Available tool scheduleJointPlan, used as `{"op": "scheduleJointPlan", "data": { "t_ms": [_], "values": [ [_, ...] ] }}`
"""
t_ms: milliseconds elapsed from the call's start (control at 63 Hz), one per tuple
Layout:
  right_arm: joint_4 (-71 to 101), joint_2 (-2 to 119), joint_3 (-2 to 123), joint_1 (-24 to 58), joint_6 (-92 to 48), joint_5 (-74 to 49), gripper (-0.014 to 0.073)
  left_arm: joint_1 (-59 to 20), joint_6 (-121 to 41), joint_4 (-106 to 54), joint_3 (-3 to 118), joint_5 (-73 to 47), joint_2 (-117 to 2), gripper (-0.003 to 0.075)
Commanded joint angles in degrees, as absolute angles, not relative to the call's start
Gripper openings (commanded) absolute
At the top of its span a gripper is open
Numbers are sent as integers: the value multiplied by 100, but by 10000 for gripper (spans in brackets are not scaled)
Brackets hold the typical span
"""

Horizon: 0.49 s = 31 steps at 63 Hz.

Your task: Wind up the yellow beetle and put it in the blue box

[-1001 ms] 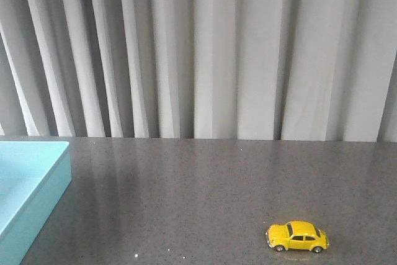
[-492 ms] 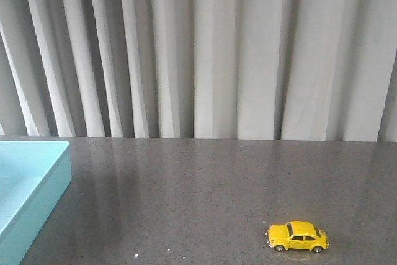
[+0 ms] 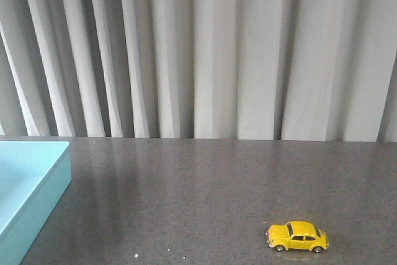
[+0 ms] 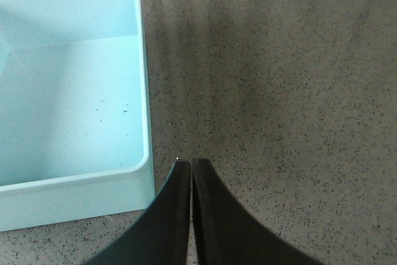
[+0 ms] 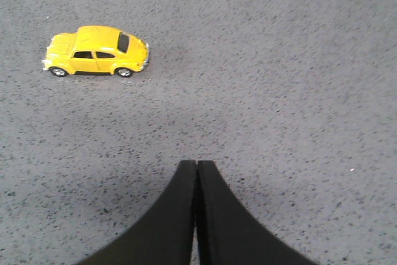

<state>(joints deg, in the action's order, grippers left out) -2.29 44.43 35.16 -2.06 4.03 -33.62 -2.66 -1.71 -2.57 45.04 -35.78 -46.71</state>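
The yellow beetle (image 3: 298, 236) is a long way from the robot's left gripper and the blue box, so the right gripper should wind it up and set it rolling toward the box (image 3: 32, 193).
The yellow beetle (image 3: 298, 236) stands on its wheels on the dark speckled table, near the front right in the front view. It also shows in the right wrist view (image 5: 96, 50), side-on and apart from my right gripper (image 5: 196, 163), which is shut and empty. The blue box (image 3: 25, 181) lies at the table's left edge, and it looks empty. In the left wrist view the blue box (image 4: 144, 122) is beside my left gripper (image 4: 190, 162), which is shut, empty and just off the box's near corner. Neither gripper shows in the front view.
A grey pleated curtain (image 3: 205, 51) hangs behind the table's far edge. The dark speckled tabletop (image 3: 186, 197) stretches between the box and the car.
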Motion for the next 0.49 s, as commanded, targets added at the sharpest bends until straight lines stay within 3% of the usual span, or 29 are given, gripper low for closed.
{"op": "scheduleJointPlan", "data": {
  "t_ms": [0,111,222,477],
  "values": [
    [-141,4456,3703,-239,393,-3014,-5,-265,-122,-263,4692,-3253,-4814,-6],
    [-278,4456,3703,-239,379,-3035,15,-265,-122,-91,4692,-3253,-4926,6],
    [-468,4456,3703,-239,354,-3066,113,-265,-122,0,4692,-3262,-4932,73],
    [-692,4468,3703,-239,354,-3106,526,-265,-122,0,4692,-3195,-4932,366]
  ]
}}
